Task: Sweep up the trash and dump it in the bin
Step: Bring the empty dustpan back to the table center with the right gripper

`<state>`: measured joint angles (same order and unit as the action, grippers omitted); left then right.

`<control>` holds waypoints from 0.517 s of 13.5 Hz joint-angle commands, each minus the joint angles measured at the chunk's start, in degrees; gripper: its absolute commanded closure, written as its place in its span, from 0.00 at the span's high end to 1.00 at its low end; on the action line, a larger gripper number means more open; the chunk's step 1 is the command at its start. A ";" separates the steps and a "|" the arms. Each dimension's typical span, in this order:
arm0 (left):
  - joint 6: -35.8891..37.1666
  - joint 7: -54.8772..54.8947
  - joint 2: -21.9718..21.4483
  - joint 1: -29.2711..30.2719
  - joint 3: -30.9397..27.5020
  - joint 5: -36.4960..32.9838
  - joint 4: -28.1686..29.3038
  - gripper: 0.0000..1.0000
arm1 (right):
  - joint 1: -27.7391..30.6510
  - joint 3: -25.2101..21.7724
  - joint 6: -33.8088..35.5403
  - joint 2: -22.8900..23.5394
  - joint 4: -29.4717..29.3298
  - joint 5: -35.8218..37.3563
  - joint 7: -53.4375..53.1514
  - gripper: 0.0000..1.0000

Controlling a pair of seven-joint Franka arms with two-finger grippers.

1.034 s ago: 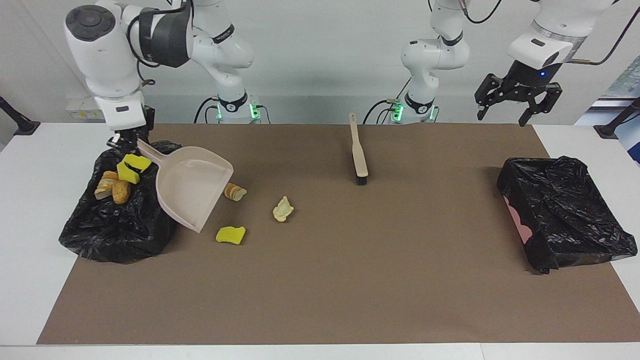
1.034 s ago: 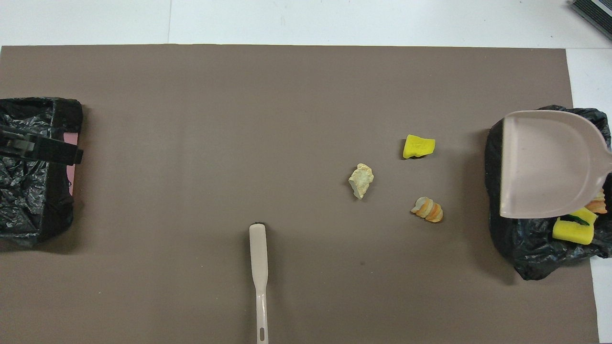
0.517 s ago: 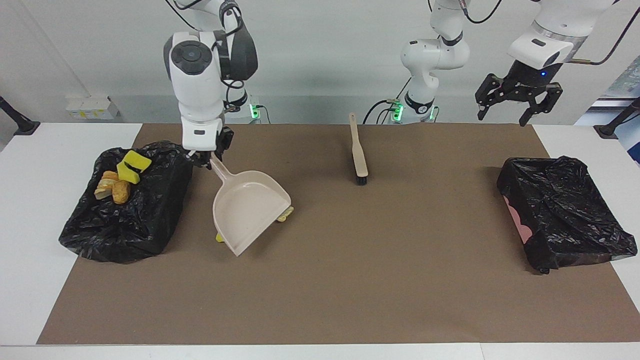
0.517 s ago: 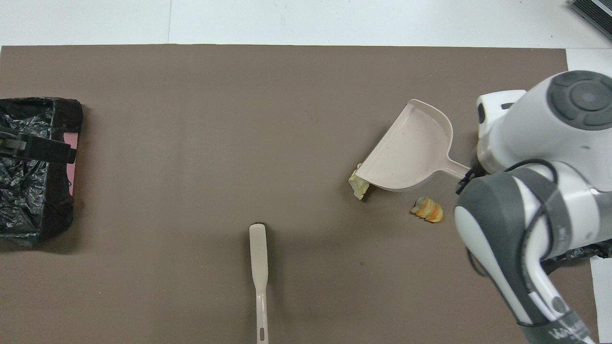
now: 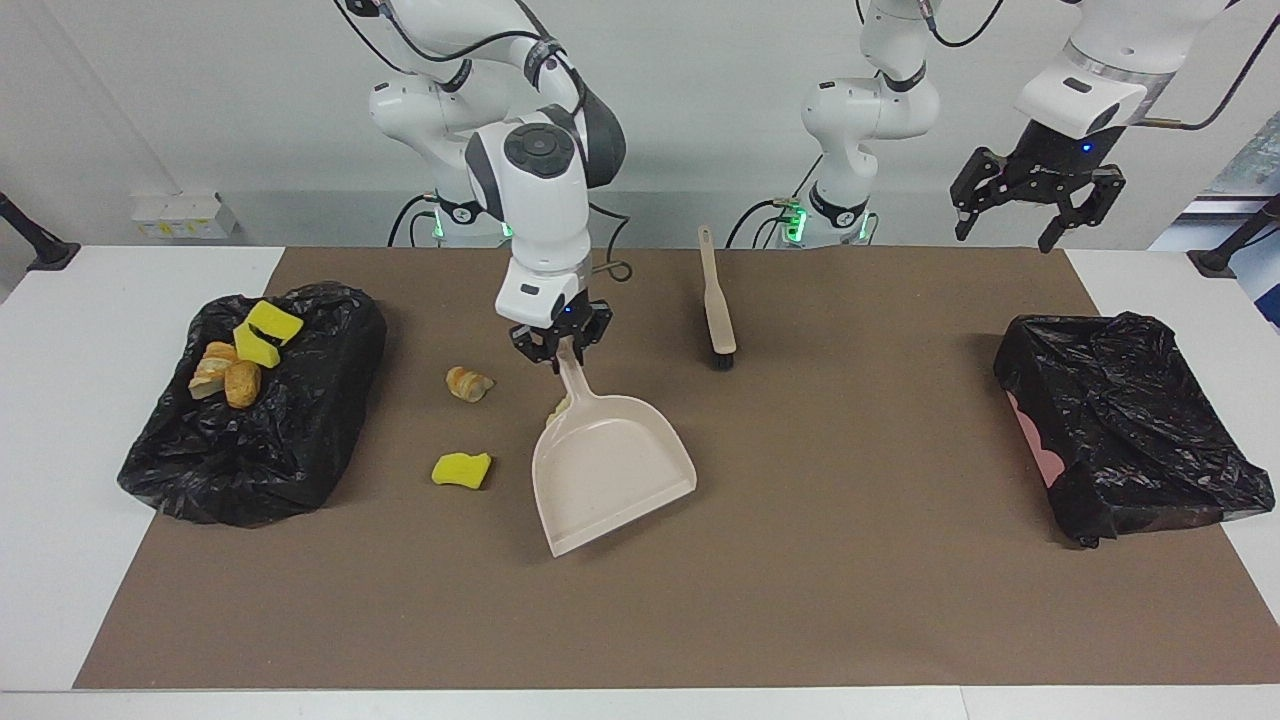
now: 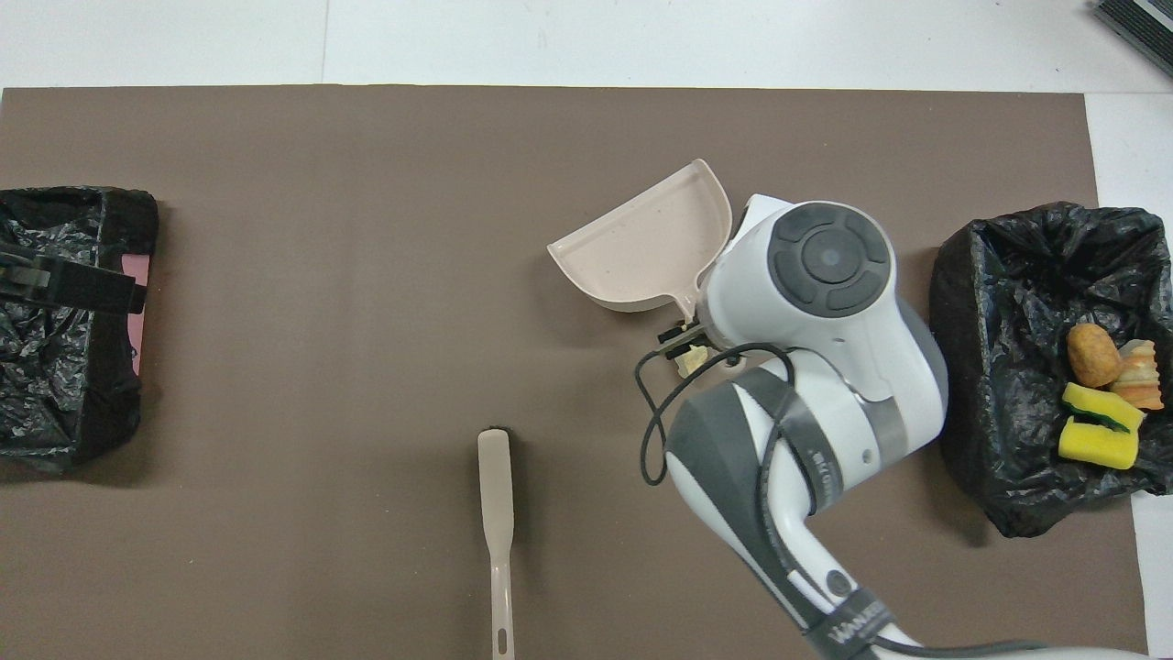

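Note:
The robot's right gripper, with the beige dustpan empty and the mat ahead of the beige brush clear, should keep going there and let go of the dustpan flat.
My right gripper is shut on the handle of the beige dustpan, which tilts lip-down over the middle of the mat; the pan also shows in the overhead view. A pale yellow scrap lies by the handle, half hidden, and shows in the overhead view. A bread-slice scrap and a yellow sponge piece lie on the mat between the pan and the black-bagged bin. Several scraps lie in that bin. My left gripper waits open in the air.
The beige brush lies on the mat near the robots, bristles pointing away from them. A second black-bagged bin sits at the left arm's end. The right arm hides the two loose scraps in the overhead view.
My right arm has carried the dustpan from over the bin at its end toward the mat's middle, uncovering the sponge and bread scraps. The left arm has not moved.

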<state>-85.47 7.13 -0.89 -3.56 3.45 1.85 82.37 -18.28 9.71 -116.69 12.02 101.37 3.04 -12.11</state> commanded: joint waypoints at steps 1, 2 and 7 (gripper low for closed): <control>1.01 0.43 -0.43 0.49 0.33 -0.79 -0.11 1.00 | -3.24 -0.31 -3.61 4.85 -4.68 -4.94 -12.19 0.00; 1.01 0.52 -0.43 0.49 0.33 -0.79 -0.11 1.00 | -4.73 -0.31 -5.63 6.16 -4.86 -6.71 -15.54 0.00; 1.01 0.43 -0.52 0.49 0.33 -0.79 -0.11 1.00 | -13.09 -0.83 -9.87 19.08 -15.66 -3.41 -30.93 0.00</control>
<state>-85.47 7.13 -0.89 -3.56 3.45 1.84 82.37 -29.63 9.45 -125.63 24.68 92.62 -1.84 -38.90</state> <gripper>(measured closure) 0.000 0.665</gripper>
